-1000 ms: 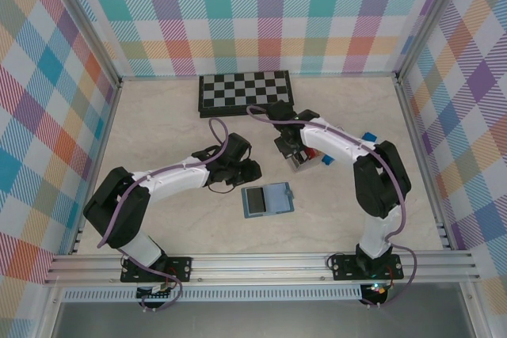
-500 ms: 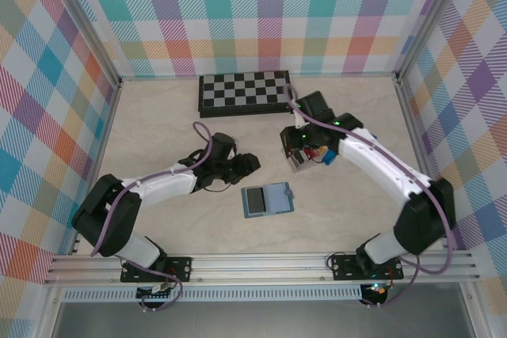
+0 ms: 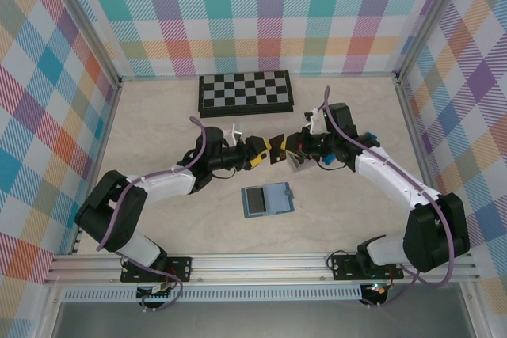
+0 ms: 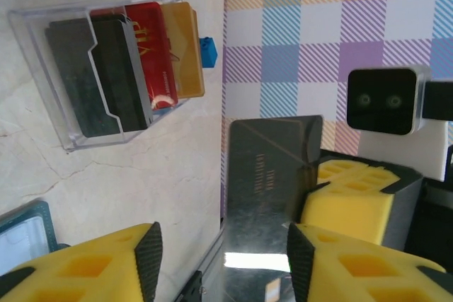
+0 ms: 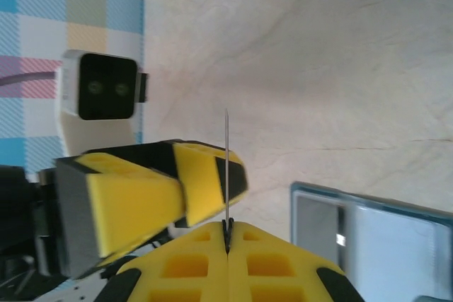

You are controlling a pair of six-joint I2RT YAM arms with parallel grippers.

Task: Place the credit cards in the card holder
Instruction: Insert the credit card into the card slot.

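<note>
My left gripper needs to take the credit card from my right gripper first, because the card holder (image 3: 268, 199) is lying loose. My right gripper should then steady the strap (image 3: 291, 194).
My right gripper (image 3: 283, 146) is shut on a thin credit card (image 4: 272, 189) with a dark glossy face, seen edge-on (image 5: 226, 160) in the right wrist view above its own closed jaws (image 5: 226, 225). My left gripper (image 3: 260, 152) faces it mid-table, open (image 4: 223, 263), with the card's free end between its jaws, close to the right-hand pad (image 4: 301, 259). More credit cards, a red one (image 4: 152, 47) and a tan one (image 4: 185, 47), stand in a clear box (image 3: 299, 161). The teal card holder (image 3: 267, 199) lies open on the table below both grippers (image 5: 375, 231).
A folded chessboard (image 3: 245, 91) lies at the back of the table. A small blue block (image 4: 207, 52) sits just past the clear box (image 4: 42, 26), which also holds dark cards (image 4: 106, 68). Plaid walls surround the table.
The right gripper has carried the card left, away from the clear box. The left gripper has swung up and right to meet it, its jaws now around the card's end.
</note>
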